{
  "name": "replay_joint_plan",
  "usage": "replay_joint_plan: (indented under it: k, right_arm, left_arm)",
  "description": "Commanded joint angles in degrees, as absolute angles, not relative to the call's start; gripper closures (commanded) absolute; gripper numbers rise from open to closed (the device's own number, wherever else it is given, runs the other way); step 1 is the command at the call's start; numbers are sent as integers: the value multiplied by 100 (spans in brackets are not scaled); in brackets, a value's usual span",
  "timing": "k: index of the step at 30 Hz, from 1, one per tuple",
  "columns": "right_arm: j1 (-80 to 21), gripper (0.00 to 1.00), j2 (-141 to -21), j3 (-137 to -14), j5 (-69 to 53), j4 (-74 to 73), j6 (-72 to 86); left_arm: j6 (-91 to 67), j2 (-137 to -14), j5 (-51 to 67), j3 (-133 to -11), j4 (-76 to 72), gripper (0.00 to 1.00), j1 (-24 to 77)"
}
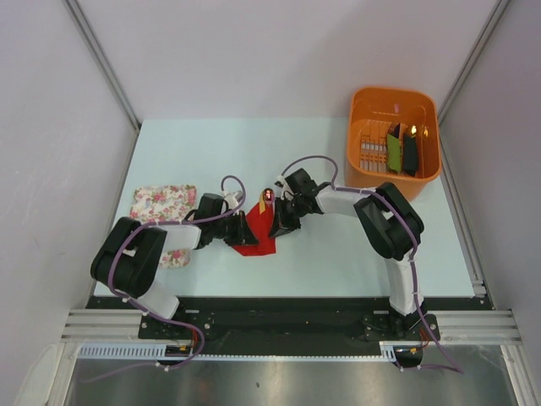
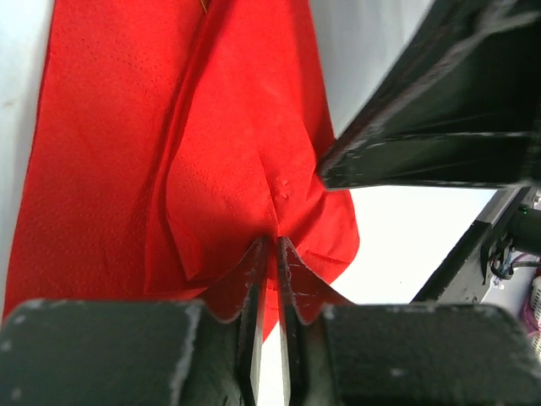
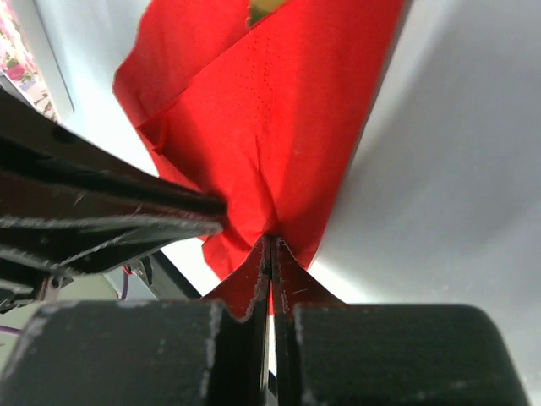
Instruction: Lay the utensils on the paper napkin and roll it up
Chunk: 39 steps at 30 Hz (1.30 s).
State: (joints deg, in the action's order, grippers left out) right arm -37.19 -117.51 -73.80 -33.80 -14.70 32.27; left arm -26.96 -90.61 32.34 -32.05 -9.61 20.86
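Note:
The napkin's folded flap (image 2: 221, 199) lies creased and loose, so next my right gripper moves in and pins it near its open edge (image 3: 188, 108) while my left gripper repositions.
The red paper napkin (image 1: 256, 235) lies folded on the table between both arms. It fills the left wrist view (image 2: 127, 144) and the right wrist view (image 3: 279, 127). My left gripper (image 1: 240, 230) is shut, pinching a fold of the napkin at its left side (image 2: 276, 238). My right gripper (image 1: 276, 228) is shut on the napkin's right side (image 3: 270, 238). The dark red spoon bowl (image 1: 268, 195) and a gold knife blade (image 1: 259, 200) stick out at the napkin's far end. The other utensils are hidden inside the fold.
A white floral cloth (image 1: 163, 203) lies at the left, partly under my left arm. An orange basket (image 1: 394, 139) at the back right holds green and black oblong items (image 1: 394, 150). Grey walls stand on both sides.

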Motion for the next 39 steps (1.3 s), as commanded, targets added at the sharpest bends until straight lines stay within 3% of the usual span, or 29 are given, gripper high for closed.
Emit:
replay_joint_plan:
  k: [1, 10, 14, 24, 39]
  right_arm:
    - [-3788, 99, -11892, -7664, -3287, -1485, 3094]
    - [-3814, 98, -11953, -7743, -3305, -1556, 3050]
    - [-3814, 97, -11927, -7769, -3313, -1591, 3050]
    - [-3867, 94, -11874, -8024, -3305, -1283, 3225]
    - [-4122, 99, -12603, -8429, -2585, -1476, 3032]
  left_arm:
    - [-2716, -8807, 3243, -3226, -1124, 83, 2074]
    - [-2848, -8551, 3323, -3243, -1327, 70, 2065]
    - [-2795, -8753, 3173, -3252, -1266, 69, 2057]
    - [-2646, -9325, 2953, -3217, -1037, 82, 1916]
    - [-2663, -9167, 2953, -3243, -1037, 84, 1899]
